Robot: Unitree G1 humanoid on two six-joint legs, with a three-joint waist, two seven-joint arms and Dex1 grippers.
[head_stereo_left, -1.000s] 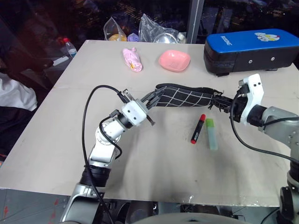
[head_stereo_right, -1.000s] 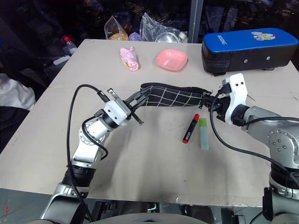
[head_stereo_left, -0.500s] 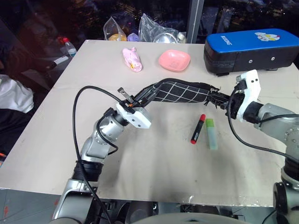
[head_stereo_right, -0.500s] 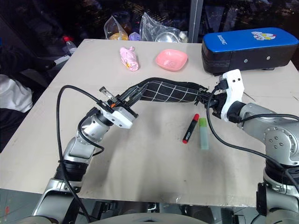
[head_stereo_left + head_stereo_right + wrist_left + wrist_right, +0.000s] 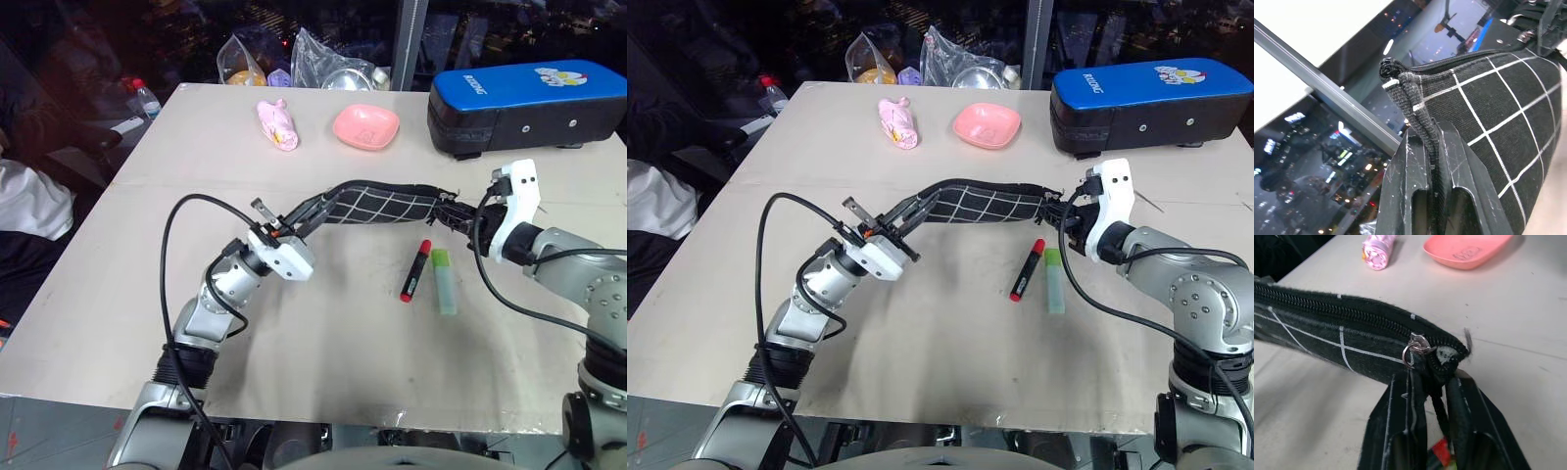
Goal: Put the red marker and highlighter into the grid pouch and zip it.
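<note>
My left gripper is pinching the grid pouch's end seam (image 5: 1423, 113) below the zipper, so it should grab the zipper edge (image 5: 1436, 67) itself before my right gripper pulls the slider.
The grid pouch (image 5: 377, 204) hangs stretched between my two grippers, just above the table. My left gripper (image 5: 312, 211) is shut on its left end, the fabric pinched between both fingers (image 5: 1415, 161). At the right end, my right gripper (image 5: 468, 220) flanks the zipper slider (image 5: 1411, 348), its jaws narrowly apart with the black pull between them. The zipper teeth look closed along the top edge. On the table in front of the pouch's right end, the red marker (image 5: 415, 269) and the pale green highlighter (image 5: 444, 281) lie side by side.
At the table's far right stands a large blue-and-black case (image 5: 529, 93). A pink dish (image 5: 365, 126) and a pink wrapped object (image 5: 278, 124) lie at the back, with plastic bags (image 5: 333, 64) behind them. A black cable (image 5: 186, 255) loops beside my left arm.
The pouch arched up half a second ago and has sunk back lower and flatter. My left wrist has rolled. The marker and highlighter have not moved.
</note>
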